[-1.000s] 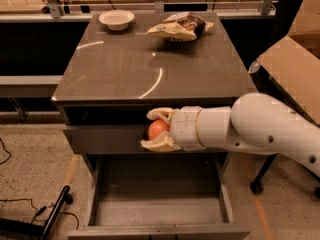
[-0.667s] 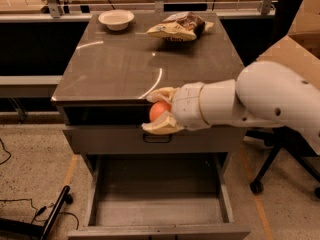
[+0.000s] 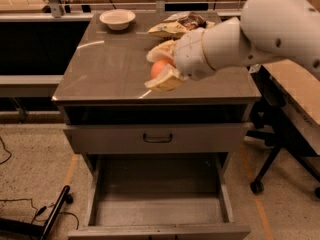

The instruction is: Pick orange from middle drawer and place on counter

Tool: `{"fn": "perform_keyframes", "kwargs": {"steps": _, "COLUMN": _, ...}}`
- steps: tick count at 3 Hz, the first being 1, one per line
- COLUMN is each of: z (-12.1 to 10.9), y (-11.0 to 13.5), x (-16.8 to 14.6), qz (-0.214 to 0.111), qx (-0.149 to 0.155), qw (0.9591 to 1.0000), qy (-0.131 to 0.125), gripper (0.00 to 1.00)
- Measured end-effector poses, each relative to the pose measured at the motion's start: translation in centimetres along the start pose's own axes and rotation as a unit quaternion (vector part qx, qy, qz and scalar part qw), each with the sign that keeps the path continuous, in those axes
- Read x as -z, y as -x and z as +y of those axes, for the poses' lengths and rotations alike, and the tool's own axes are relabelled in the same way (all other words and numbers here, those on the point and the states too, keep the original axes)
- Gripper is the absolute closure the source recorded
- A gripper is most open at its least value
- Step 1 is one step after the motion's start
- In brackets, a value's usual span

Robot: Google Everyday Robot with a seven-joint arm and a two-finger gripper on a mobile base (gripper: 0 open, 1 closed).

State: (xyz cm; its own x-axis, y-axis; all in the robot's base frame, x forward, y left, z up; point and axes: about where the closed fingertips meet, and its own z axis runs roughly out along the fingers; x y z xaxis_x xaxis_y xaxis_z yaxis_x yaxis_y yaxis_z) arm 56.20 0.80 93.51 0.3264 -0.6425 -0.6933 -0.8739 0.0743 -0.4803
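My gripper will next lower the orange it holds above the counter until the orange rests in the space before the snack bag (image 3: 138,56), because that space is open.
The orange (image 3: 159,68) is held between the cream fingers of my gripper (image 3: 161,67), which is shut on it. The gripper and white arm reach in from the right, above the front middle of the grey-brown counter (image 3: 107,66). The orange is over the counter top, near its front edge. Below, the middle drawer (image 3: 157,191) is pulled out and its flat floor is bare.
A white bowl (image 3: 117,19) sits at the back left of the counter. A tan and brown snack bag (image 3: 176,26) lies at the back, just behind the gripper. A closed drawer front with a dark handle (image 3: 157,138) is under the counter. A cardboard box (image 3: 295,89) stands at the right.
The gripper has risen with the orange from in front of the cabinet face to above the counter's front edge. The arm has swung up and back.
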Motion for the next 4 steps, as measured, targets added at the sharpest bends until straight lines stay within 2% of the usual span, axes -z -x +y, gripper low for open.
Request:
{"fn": "perform_keyframes", "kwargs": {"steps": 1, "z": -4.4, "y": -0.3, "x": -1.9, "qz": -0.005, "qx": 0.013, "qw": 0.9996, "qy": 0.026, "gripper": 1.0}}
{"fn": "perform_keyframes", "kwargs": {"steps": 2, "z": -9.1, "y": -0.9, "x": -3.5, "qz": -0.014, "qx": 0.023, "qw": 0.9995, "qy": 0.019, "gripper": 1.0}}
{"fn": "perform_keyframes", "kwargs": {"steps": 3, "z": -12.9, "y": -2.2, "x": -4.5, "qz": -0.014, "qx": 0.028, "qw": 0.9994, "qy": -0.012, "gripper": 1.0}}
{"fn": "perform_keyframes", "kwargs": {"steps": 4, "z": -14.9, "y": -3.9, "x": -6.2, "qz": -0.023, "qx": 0.025, "qw": 0.9989, "qy": -0.032, "gripper": 1.0}}
